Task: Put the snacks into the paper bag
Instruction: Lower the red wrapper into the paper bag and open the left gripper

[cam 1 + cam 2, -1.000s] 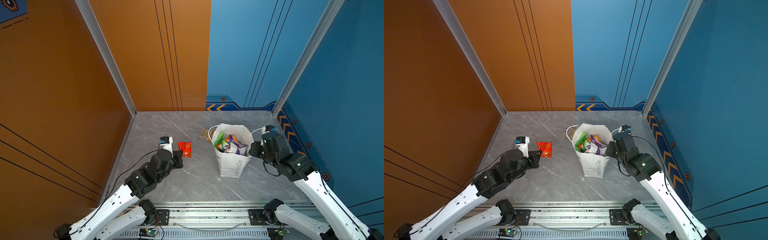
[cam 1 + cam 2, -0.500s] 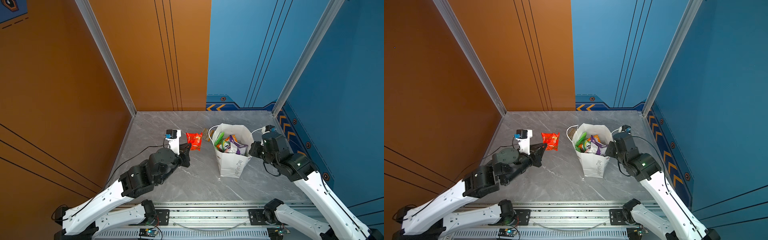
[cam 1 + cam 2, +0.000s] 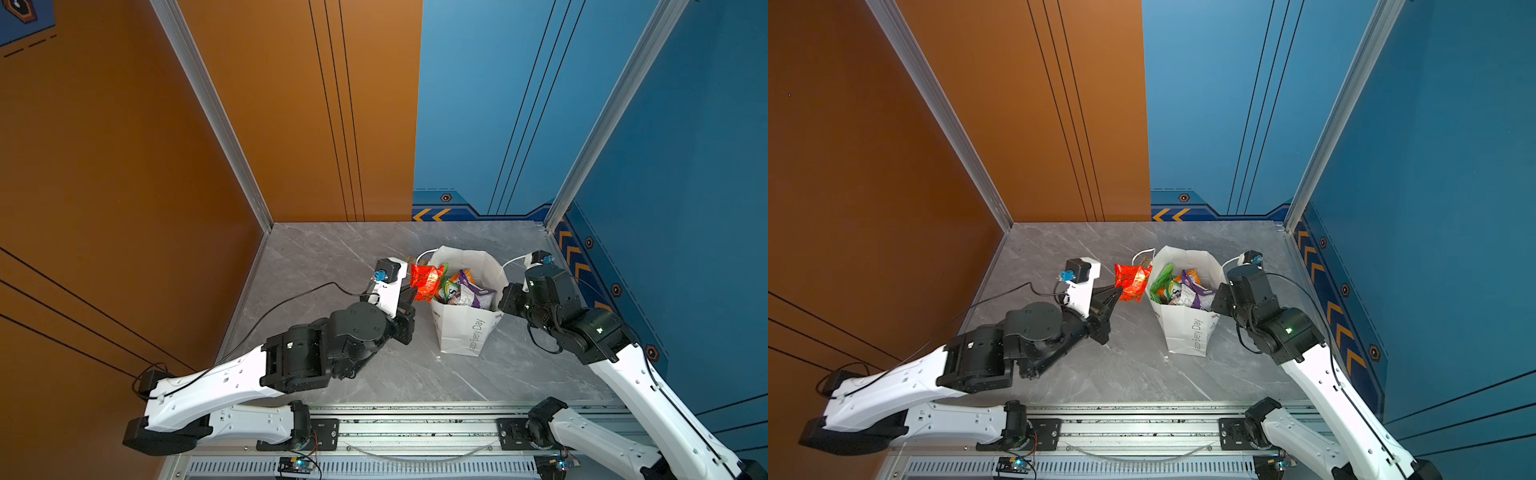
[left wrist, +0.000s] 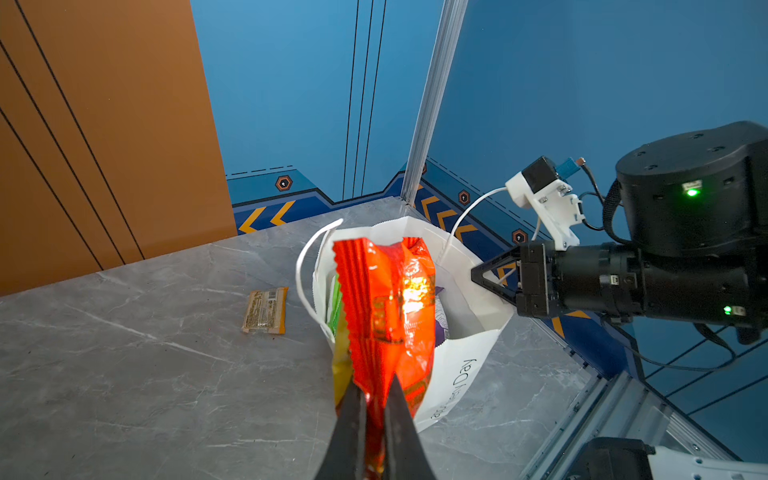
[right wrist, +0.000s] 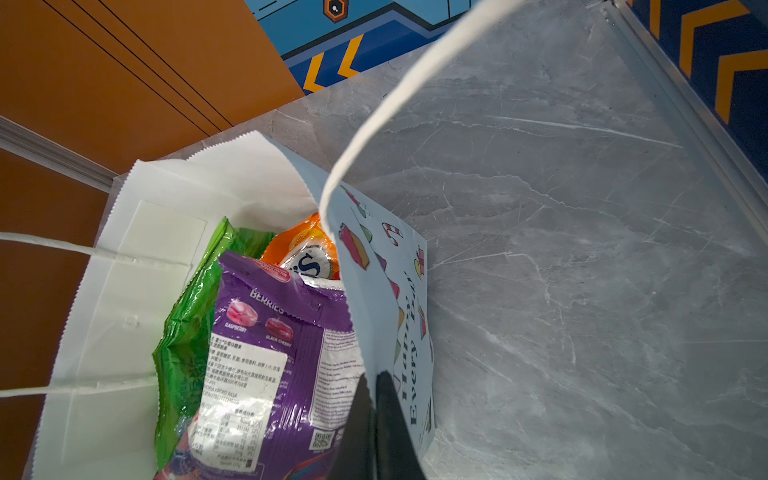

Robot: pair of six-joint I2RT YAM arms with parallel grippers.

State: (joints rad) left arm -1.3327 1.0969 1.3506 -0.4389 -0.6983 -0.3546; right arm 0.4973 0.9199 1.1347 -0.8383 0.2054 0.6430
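Observation:
The paper bag's opening (image 3: 1189,268) is wide beside the red-orange packet, so the robot's left gripper carries on in above the green packet (image 3: 1161,280) and lets go there.
The white paper bag (image 3: 461,332) (image 3: 1183,332) (image 4: 465,353) (image 5: 124,270) stands upright and open. Inside it are a purple packet (image 5: 266,353) (image 3: 476,293), a green packet (image 5: 187,332) and an orange one (image 5: 307,245). My left gripper (image 3: 411,293) (image 3: 1119,291) (image 4: 374,395) is shut on the lower edge of a red-orange packet (image 3: 424,280) (image 3: 1132,280) (image 4: 386,299). It holds the packet upright in the air just left of the bag's mouth. My right gripper (image 3: 500,300) (image 3: 1213,301) (image 4: 473,274) (image 5: 372,382) is shut on the bag's right wall near the rim.
A small tan packet (image 4: 265,309) (image 3: 1144,261) lies flat on the grey table behind the bag's left handle (image 4: 305,266). The orange wall stands to the left and the blue wall close behind the right arm. A rail runs along the front edge.
My left gripper has lifted the red-orange packet off the table and carried it right, up to the bag's left rim. The right arm and the bag have not moved.

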